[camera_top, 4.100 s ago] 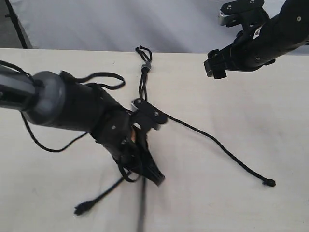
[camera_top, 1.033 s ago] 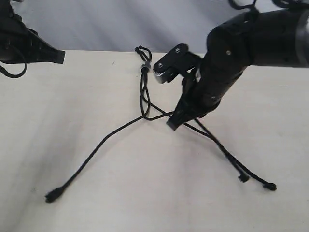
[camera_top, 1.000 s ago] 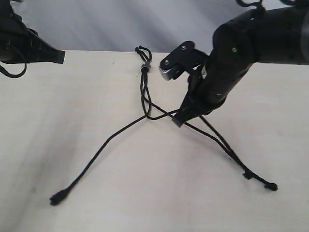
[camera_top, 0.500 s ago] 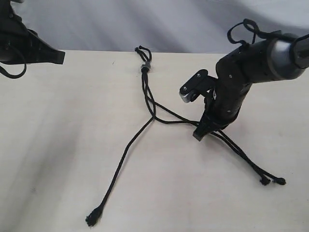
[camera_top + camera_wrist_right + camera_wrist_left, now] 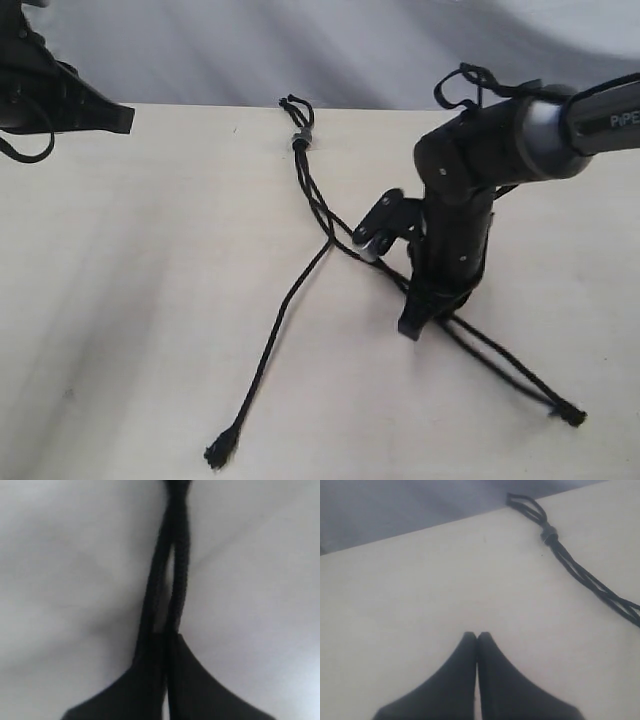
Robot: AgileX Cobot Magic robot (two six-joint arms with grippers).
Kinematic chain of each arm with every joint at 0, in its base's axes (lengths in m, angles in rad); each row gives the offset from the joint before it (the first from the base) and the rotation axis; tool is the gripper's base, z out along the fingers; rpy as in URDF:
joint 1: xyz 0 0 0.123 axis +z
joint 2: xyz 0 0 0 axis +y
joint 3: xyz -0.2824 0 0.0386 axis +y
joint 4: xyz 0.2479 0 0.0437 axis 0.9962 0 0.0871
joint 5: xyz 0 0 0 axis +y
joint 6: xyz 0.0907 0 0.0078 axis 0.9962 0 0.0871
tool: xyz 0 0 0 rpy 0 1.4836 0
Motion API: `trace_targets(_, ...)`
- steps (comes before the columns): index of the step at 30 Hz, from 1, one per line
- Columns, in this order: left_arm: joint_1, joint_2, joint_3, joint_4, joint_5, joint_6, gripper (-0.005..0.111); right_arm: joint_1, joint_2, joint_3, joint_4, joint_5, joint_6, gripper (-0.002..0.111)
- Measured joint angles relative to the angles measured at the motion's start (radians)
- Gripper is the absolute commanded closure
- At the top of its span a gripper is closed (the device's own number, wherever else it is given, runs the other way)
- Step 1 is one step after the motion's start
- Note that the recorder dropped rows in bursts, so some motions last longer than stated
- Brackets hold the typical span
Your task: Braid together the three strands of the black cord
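Observation:
The robot's right gripper has two strands of the black cord together, far from the left gripper, so it should let go of them nearer the middle and the left gripper should bring one across.
The black cord lies on the pale table, bound by a small grey band with short loops behind it. Below the band the three strands run twisted together to about mid-table. One strand trails to the front left and ends in a frayed tip. The other two strands run front right to knotted tips. My right gripper points down and is shut on these two strands, right gripper. My left gripper hovers far back left, shut and empty, left gripper; the band lies ahead of it.
The table's back edge meets a grey backdrop. Glossy cables loop off the right arm, and another cable hangs from the left arm at the left border.
The right gripper has moved down toward the front and shut on the two strands. The loose strand's tip has swung rightward and nearer. The left arm has risen and moved to the back left.

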Motion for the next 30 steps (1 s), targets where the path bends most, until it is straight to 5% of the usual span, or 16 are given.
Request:
trace_targets(6,0.000,0.000,0.000,0.000,0.005,0.000,0.106,0.199,-0.004,-0.044,0.279,0.098,-0.357,0.109)
trace_targets(11,0.000,0.000,0.000,0.000,0.019,0.000,0.106,0.271,-0.055,-0.111,0.266,0.162,-0.388,0.109)
trace_targets(15,0.000,0.000,0.000,-0.002,0.019,0.000,0.106,0.132,-0.175,-0.172,0.134,0.144,-0.282,0.109)
trace_targets(23,-0.015,0.007,0.000,-0.077,0.022,0.003,0.106,-0.164,-0.175,-0.146,0.179,0.090,-0.164,0.108)
trace_targets(30,-0.328,0.106,-0.057,-0.138,0.175,0.011,0.102,-0.272,-0.175,0.024,0.179,-0.243,-0.083,0.108)
